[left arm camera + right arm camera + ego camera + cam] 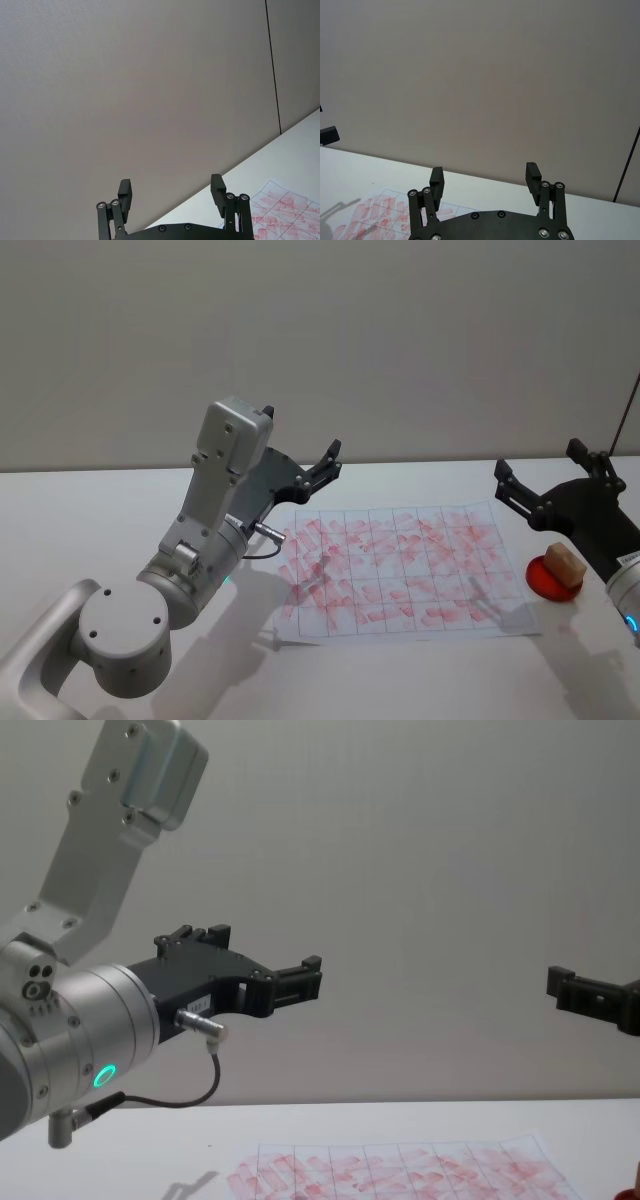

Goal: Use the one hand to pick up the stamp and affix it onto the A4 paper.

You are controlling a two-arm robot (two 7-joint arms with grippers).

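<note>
My gripper will make the A4 paper (400,1172) slide slightly as I press the stamp onto it, because the paper's far corner (535,1138) lies loose and untaped.
The stamp (563,562), a small tan block, rests on a round red pad (553,578) just right of the A4 paper (400,570). The gridded sheet is covered in red marks and also shows in the chest view (400,1165). My right gripper (542,468) hovers open above the sheet's right edge, behind the stamp and apart from it; its empty fingers (532,176) point at the wall. My left gripper (325,465) is raised, open and empty, over the paper's far left corner, seen from the side in the chest view (300,982).
The white table (120,510) stretches left of and behind the paper to a plain grey wall (400,340). My left arm's large silver wrist (200,570) hangs over the table's left front. A thin dark line (627,410) runs down the wall at far right.
</note>
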